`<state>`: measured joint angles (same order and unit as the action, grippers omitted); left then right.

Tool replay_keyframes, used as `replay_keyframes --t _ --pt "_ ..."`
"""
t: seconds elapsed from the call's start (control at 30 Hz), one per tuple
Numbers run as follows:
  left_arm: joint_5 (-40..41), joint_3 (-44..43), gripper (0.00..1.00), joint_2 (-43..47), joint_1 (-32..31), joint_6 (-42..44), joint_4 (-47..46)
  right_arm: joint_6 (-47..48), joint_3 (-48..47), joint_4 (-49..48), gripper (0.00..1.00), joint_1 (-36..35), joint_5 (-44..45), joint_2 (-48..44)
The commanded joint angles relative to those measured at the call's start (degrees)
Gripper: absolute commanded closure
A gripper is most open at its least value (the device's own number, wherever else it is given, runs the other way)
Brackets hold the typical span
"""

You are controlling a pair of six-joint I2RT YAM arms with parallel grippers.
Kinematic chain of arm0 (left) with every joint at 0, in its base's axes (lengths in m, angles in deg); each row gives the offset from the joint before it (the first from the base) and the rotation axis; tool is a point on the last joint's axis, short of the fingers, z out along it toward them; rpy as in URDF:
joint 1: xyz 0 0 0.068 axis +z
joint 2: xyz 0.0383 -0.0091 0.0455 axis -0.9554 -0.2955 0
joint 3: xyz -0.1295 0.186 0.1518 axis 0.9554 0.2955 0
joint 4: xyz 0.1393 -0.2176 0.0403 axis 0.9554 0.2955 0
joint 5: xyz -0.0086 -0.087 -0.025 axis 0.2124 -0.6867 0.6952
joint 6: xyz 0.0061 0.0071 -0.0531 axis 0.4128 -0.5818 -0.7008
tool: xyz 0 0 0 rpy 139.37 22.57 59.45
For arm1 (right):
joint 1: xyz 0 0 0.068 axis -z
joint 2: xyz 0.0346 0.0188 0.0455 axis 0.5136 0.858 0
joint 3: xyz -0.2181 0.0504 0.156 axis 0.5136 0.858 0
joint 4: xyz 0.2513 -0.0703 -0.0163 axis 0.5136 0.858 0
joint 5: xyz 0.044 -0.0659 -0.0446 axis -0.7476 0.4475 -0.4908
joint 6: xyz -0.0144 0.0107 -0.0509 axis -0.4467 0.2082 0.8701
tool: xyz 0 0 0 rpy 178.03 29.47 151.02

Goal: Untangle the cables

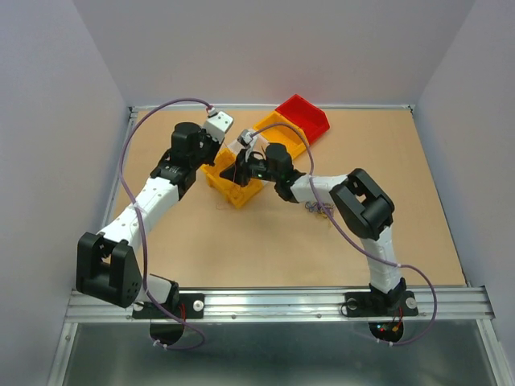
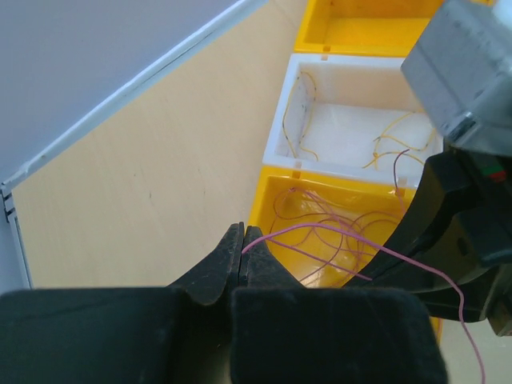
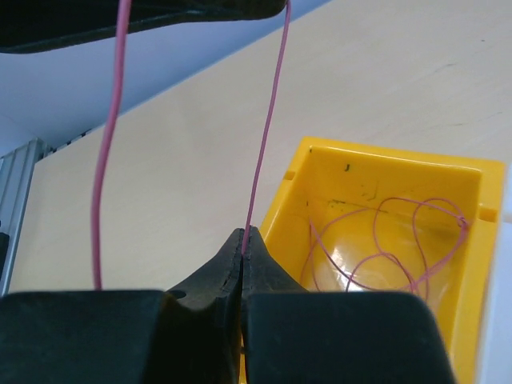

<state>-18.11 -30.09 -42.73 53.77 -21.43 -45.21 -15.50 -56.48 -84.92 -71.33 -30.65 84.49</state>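
Note:
Part of the purple wire is hanging outside the near yellow bin. I should open my right gripper, move it back and bring it around to get that hanging part.
My left gripper is shut on the end of a thin purple wire. My right gripper is shut on the same purple wire, which runs taut upward to the left gripper's fingers above it. Both grippers meet over the near yellow bin, which holds several loose purple wires. The white bin behind it holds yellow wires. A small wad of tangled cables lies on the table beside the right arm.
Four bins stand in a diagonal row: yellow, white, a second yellow bin and a red bin at the back. The right arm's body fills the right of the left wrist view. Grey walls enclose the table.

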Motion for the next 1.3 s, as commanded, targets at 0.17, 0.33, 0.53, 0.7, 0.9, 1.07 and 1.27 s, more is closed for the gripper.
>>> replay_keyframes --t 0.17,0.33,0.53,0.7,0.9,1.07,1.27 --pt "3.94 1.4 1.0 4.27 1.29 1.01 -8.92 -3.14 -6.78 -1.99 1.0 -2.11 -0.63 5.77" --pt "4.11 3.34 1.0 6.91 1.29 1.19 -11.04 -2.61 -7.66 -1.73 1.0 -2.91 2.62 6.74" --pt "3.15 2.64 1.0 5.86 1.21 1.27 -10.16 -1.12 -5.12 -1.29 0.79 -2.91 7.71 4.81" --pt "4.73 2.11 1.0 4.81 1.29 2.07 -9.9 0.99 -1.69 -1.2 0.73 -2.56 11.32 2.08" --pt "7.01 2.11 1.0 3.84 1.21 2.77 -9.81 1.43 1.3 -1.29 0.59 -0.97 10.8 0.06" --pt "7.37 0.97 1.0 2.08 1.21 3.12 -8.93 2.14 3.41 -1.29 0.48 -0.18 10.71 -2.05" --pt "9.12 0.09 1.0 0.33 1.21 3.39 -8.4 1.35 4.38 -0.32 0.72 0.96 9.31 -3.02"
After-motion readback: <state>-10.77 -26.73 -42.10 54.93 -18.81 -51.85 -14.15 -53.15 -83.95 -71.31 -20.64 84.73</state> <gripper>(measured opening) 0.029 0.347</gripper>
